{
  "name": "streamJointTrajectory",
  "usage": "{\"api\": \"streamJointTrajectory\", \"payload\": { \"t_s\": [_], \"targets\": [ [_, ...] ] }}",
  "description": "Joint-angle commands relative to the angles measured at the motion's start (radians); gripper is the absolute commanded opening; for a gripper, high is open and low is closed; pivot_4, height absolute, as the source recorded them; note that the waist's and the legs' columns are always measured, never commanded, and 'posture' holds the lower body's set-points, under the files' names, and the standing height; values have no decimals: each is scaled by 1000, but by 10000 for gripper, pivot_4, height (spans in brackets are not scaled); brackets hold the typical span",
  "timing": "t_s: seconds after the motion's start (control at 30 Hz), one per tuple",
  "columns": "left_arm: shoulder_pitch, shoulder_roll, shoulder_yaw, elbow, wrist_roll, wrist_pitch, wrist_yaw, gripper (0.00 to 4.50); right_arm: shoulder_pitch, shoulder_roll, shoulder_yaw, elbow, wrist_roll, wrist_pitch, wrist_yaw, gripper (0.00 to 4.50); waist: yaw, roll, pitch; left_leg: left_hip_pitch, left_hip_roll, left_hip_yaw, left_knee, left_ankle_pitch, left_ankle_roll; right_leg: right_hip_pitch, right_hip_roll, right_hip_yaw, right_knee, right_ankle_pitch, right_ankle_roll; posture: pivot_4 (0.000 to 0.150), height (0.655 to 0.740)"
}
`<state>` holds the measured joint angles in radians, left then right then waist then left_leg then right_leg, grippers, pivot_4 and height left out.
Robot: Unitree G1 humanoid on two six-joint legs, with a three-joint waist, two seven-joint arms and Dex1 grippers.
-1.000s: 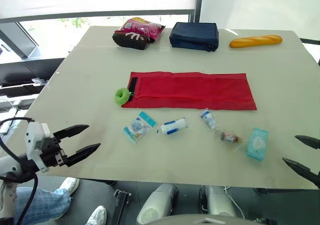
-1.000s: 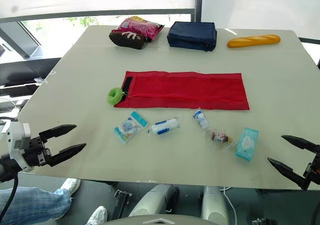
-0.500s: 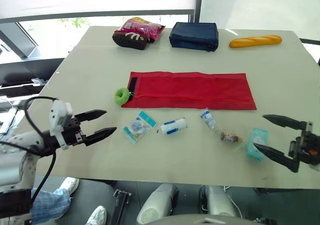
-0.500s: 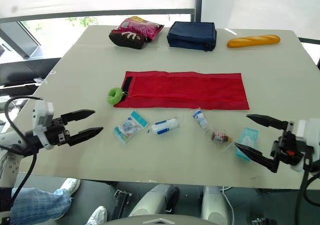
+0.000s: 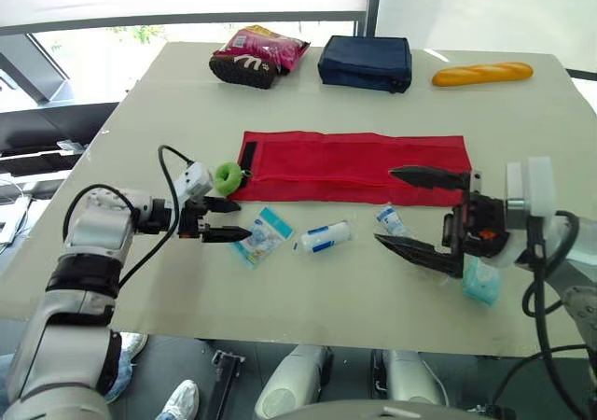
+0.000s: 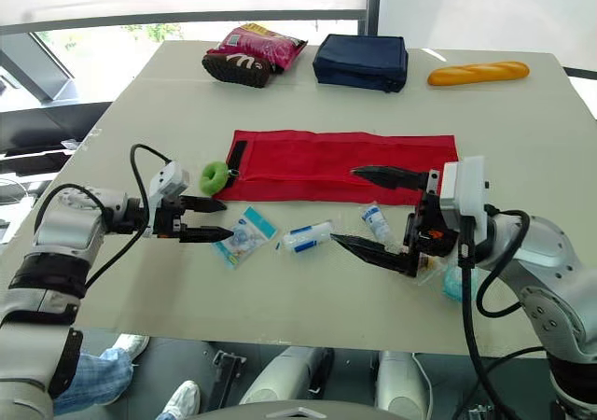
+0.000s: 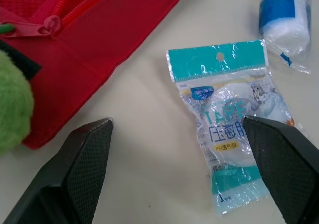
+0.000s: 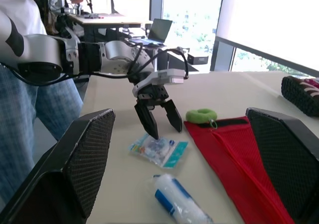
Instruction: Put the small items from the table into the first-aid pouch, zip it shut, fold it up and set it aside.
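The toothed edges (image 7: 77, 6) are apart beside the zipper pull, so the mesh pocket (image 7: 26, 1) will open wide when I lift its zipper edge.
The red first-aid pouch (image 5: 354, 166) lies flat and unfolded mid-table, with a green plush ring (image 5: 228, 176) at its left end by the zipper pull (image 7: 50, 24). In front of it lie a teal packet (image 5: 262, 236), a white-and-blue roll (image 5: 325, 237), a small vial packet (image 5: 389, 220) and a teal tissue pack (image 5: 480, 282). My left gripper (image 5: 241, 222) is open just left of the teal packet (image 7: 232, 149), fingertips level with its far half. My right gripper (image 5: 384, 205) is open wide, its fingers high above the table.
Along the far edge sit a pink snack bag (image 5: 261, 54), a navy pouch (image 5: 365, 63) and a baguette (image 5: 481, 73). A person in checked trousers (image 8: 20, 149) stands at the table's left side.
Both arms have swung in from the front corners over the table. The left gripper now reaches the teal packet. The right gripper has come left over the vial packet.
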<state>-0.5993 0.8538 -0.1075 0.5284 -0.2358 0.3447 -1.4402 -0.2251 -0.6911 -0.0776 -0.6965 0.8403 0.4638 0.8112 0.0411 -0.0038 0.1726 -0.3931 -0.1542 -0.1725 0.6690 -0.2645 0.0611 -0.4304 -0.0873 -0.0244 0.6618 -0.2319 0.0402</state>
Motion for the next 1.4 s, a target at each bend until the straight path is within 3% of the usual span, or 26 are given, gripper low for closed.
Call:
{"api": "streamJointTrajectory", "payload": {
  "t_s": [0.03, 0.13, 0.27, 0.37, 0.4, 0.6, 0.7, 0.87, 1.0, 1.17, 1.4],
  "targets": [
    [-1, -22, -47, 21, 25, 0, -57, 41629, -14, 8, 0, -20, -6, -6, -13, 45000, 0, 0, 0, 0, 0, 0, 0, 0, 0, 0, 0, 0, 0, 0, 0, 1500, 7293],
    [10, -22, -55, -8, 18, 15, -101, 32392, -12, 12, 2, -20, -14, -11, -15, 45000, -4, 0, 0, 0, 0, 0, 0, 0, 0, 0, 0, 0, 0, 1, 1, 1500, 7293],
    [31, -9, -53, -48, 5, 41, -142, 10835, -10, 16, 1, -15, -23, -17, -12, 45000, -15, 0, 0, 0, 0, 0, 0, 0, 0, 0, 0, 0, 1, 1, 1, 1500, 7293],
    [42, -2, -22, -65, -16, 69, -127, 1536, -10, 19, 4, -11, -28, -21, -7, 45000, -26, 0, 0, 0, 0, 0, 0, 0, 0, 0, 0, 0, 1, 1, 1, 1500, 7293],
    [45, 0, -9, -72, -26, 82, -121, 320, -10, 20, 6, -10, -28, -23, -5, 45000, -27, 0, 0, 0, 0, 0, 0, 0, 0, 0, 0, 1, 1, 1, 1, 1500, 7293],
    [50, -2, 190, -232, -190, 276, 20, 320, -15, 75, 54, -20, -27, 65, -148, 45000, -29, -2, 1, 0, 1, 0, 0, 0, 0, -1, 1, 1, 1, 1, 1, 1500, 7293],
    [20, -62, 290, -352, -267, 387, 189, 320, -19, 104, 96, -28, -75, 102, -224, 45000, -25, -2, 1, -1, 1, 0, 1, 0, 0, -2, 1, 1, 2, 2, -1, 1500, 7293],
    [-94, -256, 399, -517, -316, 528, 593, 320, -103, 187, 141, 15, -74, 211, -362, 45000, -26, -3, 0, -2, 0, 0, 4, 1, -1, -1, 1, 1, 1, 5, 1, 1500, 7293],
    [-147, -406, 392, -642, -320, 577, 821, 320, -249, 308, 155, 104, -18, 381, -526, 45000, -34, -3, 0, -2, 1, 2, 4, 2, -3, -2, 2, 2, 2, 8, 0, 1500, 7293],
    [-151, -593, 324, -727, -305, 540, 1002, 320, -375, 510, 91, 260, 22, 503, -745, 45000, -30, -3, 0, -1, 2, 1, 3, 4, -6, -3, 4, 2, 3, 10, -3, 1500, 7293],
    [-130, -691, 303, -762, -338, 540, 1077, 320, -450, 664, 6, 335, 14, 493, -882, 45000, -33, -3, 0, -1, 2, 3, 3, 4, -6, -4, 6, 5, 4, 11, -3, 1500, 7293]
  ]
}}
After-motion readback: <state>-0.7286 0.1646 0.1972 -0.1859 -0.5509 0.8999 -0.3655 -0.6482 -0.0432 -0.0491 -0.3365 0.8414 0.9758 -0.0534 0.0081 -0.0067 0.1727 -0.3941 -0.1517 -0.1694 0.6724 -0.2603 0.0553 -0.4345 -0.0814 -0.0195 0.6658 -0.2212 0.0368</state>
